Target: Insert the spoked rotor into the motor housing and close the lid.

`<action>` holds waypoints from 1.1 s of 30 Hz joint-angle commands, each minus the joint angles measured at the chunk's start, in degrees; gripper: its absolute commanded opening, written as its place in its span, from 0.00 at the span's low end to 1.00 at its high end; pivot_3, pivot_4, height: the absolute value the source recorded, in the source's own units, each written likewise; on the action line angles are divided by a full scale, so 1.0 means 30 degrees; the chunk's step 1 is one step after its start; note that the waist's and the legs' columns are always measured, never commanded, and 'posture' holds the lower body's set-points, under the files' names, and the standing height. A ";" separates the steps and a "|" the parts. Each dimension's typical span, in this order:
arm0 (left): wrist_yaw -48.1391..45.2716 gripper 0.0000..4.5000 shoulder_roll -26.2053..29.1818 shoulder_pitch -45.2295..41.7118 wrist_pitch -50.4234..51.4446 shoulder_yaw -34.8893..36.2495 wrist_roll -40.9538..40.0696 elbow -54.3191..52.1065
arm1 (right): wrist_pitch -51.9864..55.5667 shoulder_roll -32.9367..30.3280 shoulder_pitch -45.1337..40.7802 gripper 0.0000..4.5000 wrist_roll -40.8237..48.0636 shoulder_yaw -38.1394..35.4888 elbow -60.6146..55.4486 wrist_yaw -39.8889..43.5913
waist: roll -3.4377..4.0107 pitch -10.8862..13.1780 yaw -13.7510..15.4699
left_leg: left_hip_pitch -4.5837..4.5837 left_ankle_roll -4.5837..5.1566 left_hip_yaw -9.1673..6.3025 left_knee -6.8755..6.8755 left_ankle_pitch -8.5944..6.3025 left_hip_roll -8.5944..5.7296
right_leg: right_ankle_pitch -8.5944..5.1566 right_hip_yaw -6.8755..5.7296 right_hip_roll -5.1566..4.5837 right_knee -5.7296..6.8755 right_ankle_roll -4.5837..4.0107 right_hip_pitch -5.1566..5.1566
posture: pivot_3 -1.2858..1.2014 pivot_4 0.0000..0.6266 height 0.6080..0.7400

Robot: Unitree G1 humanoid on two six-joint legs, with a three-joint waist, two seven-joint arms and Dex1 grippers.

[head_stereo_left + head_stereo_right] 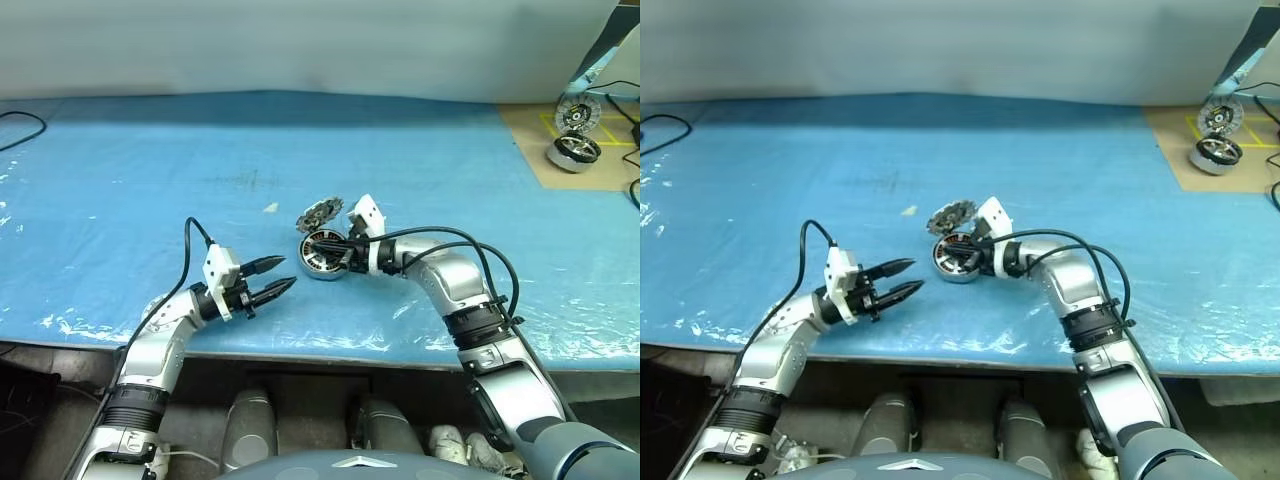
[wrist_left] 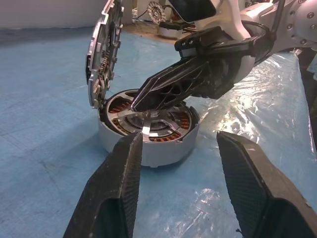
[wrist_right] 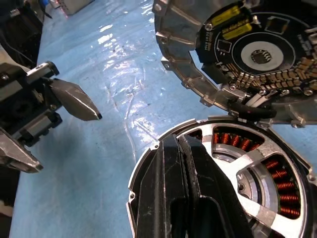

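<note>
My right gripper is lying across the motor housing, where the lid has to close. It should move back out of the way before my left gripper tips the lid from behind.
The motor housing lies on the blue table cover, its copper windings showing. Its toothed lid stands open on edge at the housing's far rim. The spoked rotor sits inside the housing, pale spokes over the windings. My right gripper is shut, with its tips held just above the housing. My left gripper hangs open and empty a short way to the left of the housing, pointing toward it.
Two other motor parts lie on a brown board at the far right. A small pale scrap lies behind the left gripper. A black cable curls at the far left. The table's front edge runs close below both grippers.
</note>
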 commanded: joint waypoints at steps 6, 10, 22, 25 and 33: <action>0.0182 0.56 -0.0070 -0.0545 0.0869 -0.0222 -0.0331 -0.0767 | -0.0069 0.0045 -0.1245 0.01 0.0373 -0.0857 -0.0968 -0.0317 | 0.0003 0.0002 -0.0040 | -0.0089 -0.0001 0.0001 0.0006 0.0000 0.0000 | 0.0039 -0.0002 0.0007 0.0005 0.0062 -0.0098 | 0.52 0.24 1.00; 0.0273 0.56 -0.0243 -0.1061 0.1178 -0.0337 -0.0317 -0.0565 | -0.0143 0.0151 -0.1918 0.01 0.0203 -0.0867 -0.0564 -0.0550 | 0.0002 0.0001 -0.0037 | -0.0090 -0.0001 0.0001 0.0014 0.0001 0.0000 | 0.0027 -0.0001 0.0006 0.0006 0.0042 -0.0100 | 0.52 0.24 1.00; -0.1493 0.56 0.0056 -0.2442 -0.0412 0.0335 -0.0270 0.3089 | -0.0920 0.0613 -0.1553 0.01 -0.1137 -0.0050 0.1050 -0.1352 | 0.0002 0.0002 -0.0029 | -0.0096 -0.0006 0.0002 0.0012 0.0002 -0.0004 | 0.0044 -0.0005 0.0006 0.0005 0.0070 -0.0097 | 0.52 0.24 1.00; -0.1595 0.56 -0.0121 -0.2966 -0.0897 0.0368 -0.0144 0.3990 | -0.1612 0.0538 -0.1444 0.01 -0.1861 0.0329 0.1873 -0.1488 | 0.0003 0.0002 -0.0008 | -0.0098 -0.0006 0.0001 0.0017 0.0002 -0.0004 | 0.0042 -0.0006 0.0001 0.0007 0.0068 -0.0097 | 0.52 0.24 1.00; -0.3003 0.56 -0.0283 -0.3418 -0.4621 0.1121 0.0156 0.9025 | -0.1410 0.0419 -0.1122 0.01 -0.1618 0.0196 0.1514 -0.0978 | 0.0002 0.0001 -0.0027 | -0.0096 -0.0005 0.0001 0.0016 0.0001 -0.0004 | 0.0046 -0.0014 0.0010 0.0011 0.0072 -0.0095 | 0.52 0.24 1.00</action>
